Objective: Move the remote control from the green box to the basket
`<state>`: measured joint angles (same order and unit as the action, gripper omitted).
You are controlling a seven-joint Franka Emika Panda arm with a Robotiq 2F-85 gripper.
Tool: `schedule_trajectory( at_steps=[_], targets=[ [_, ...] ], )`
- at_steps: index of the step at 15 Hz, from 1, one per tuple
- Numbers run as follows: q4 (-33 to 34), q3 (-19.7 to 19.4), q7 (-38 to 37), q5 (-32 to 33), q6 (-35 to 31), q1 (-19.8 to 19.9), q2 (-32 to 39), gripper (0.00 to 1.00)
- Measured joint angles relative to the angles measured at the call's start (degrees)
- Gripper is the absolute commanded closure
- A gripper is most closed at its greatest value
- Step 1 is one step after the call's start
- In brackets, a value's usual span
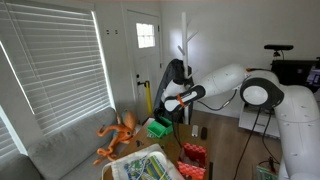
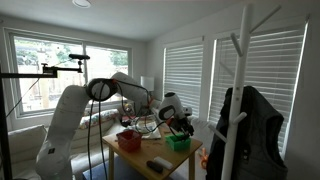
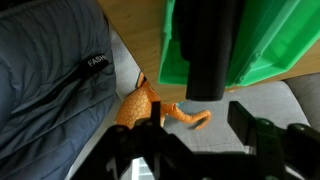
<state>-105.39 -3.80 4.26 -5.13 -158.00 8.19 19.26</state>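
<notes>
Next, I reach my gripper further over the remote's body (image 3: 211, 48) before I close it and lift the remote, because the remote control's near end (image 3: 207, 90) is just past my open fingers.
The bright green box (image 3: 265, 45) fills the top right of the wrist view, and the black remote control (image 3: 205, 50) stands on end in it, leaning on its near wall. My gripper (image 3: 195, 125) is open, its fingers apart just short of the remote's near end and not touching it. In both exterior views the gripper (image 1: 165, 106) (image 2: 178, 120) hovers just above the green box (image 1: 158, 128) (image 2: 178, 143). The red basket (image 1: 193, 155) (image 2: 127, 140) stands on the same table a short way off.
An orange octopus-like toy (image 3: 140, 105) (image 1: 118, 135) lies on the grey sofa beside the green box. A dark flat object (image 2: 160, 163) lies near the table's front edge. A coat rack with a dark jacket (image 2: 245, 125) stands close by. A patterned item (image 1: 145, 165) lies on the table.
</notes>
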Motion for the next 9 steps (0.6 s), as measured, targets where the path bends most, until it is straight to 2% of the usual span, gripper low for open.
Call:
schedule_trajectory(
  at_steps=[5, 9],
  targets=[
    [1.2, 0.0, -0.5, 1.9, 0.5, -0.6, 1.5, 0.22],
    [1.3, -0.2, -1.0, 3.3, 0.6, -0.9, 2.4, 0.29]
  ],
)
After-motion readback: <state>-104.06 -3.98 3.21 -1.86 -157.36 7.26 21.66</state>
